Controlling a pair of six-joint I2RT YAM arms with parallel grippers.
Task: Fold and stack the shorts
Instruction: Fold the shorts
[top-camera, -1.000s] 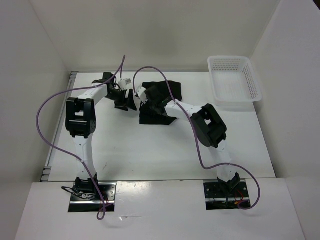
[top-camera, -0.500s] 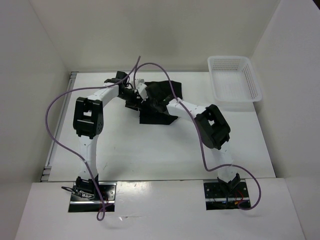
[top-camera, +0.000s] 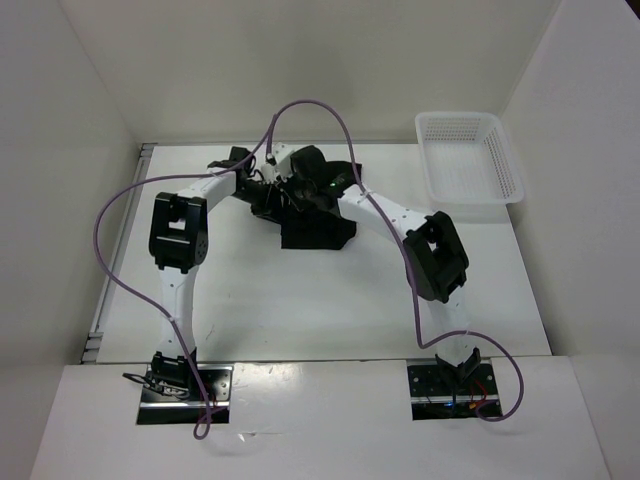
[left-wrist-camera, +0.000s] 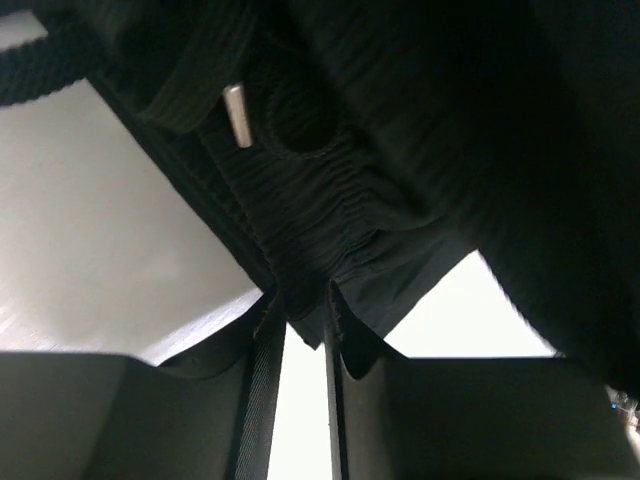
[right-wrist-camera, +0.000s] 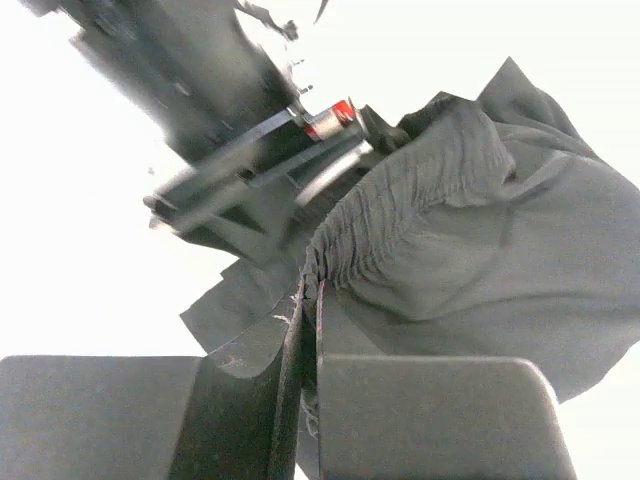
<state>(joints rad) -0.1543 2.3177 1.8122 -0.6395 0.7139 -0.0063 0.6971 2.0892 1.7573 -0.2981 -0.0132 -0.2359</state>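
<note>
The shorts bunch where my grippers meet on the waistband (right-wrist-camera: 360, 225). My right gripper should move to the shorts' other side (top-camera: 346, 228) while my left gripper opens and regrips.
The black shorts (top-camera: 322, 233) lie bunched at the far middle of the table. Both grippers meet at their upper left edge. My left gripper (top-camera: 274, 196) comes in from the left and is shut on the gathered waistband (left-wrist-camera: 310, 215), which is pinched between its fingertips (left-wrist-camera: 272, 325). A drawstring with a metal tip (left-wrist-camera: 236, 115) hangs just above. My right gripper (top-camera: 300, 190) comes in from the right, shut on the same ribbed waistband (right-wrist-camera: 400, 215) a little further along. In the right wrist view the cloth (right-wrist-camera: 490, 270) drapes away to the right of that gripper (right-wrist-camera: 310, 288).
A white mesh basket (top-camera: 470, 160) stands at the far right corner. White walls close the table at the back and on both sides. Purple cables loop above both arms. The blurred left arm (right-wrist-camera: 215, 120) shows close by in the right wrist view.
My left gripper moved right to the shorts and closed on the waistband. My right gripper shut on the cloth and its wrist shifted up over the shorts' left edge.
</note>
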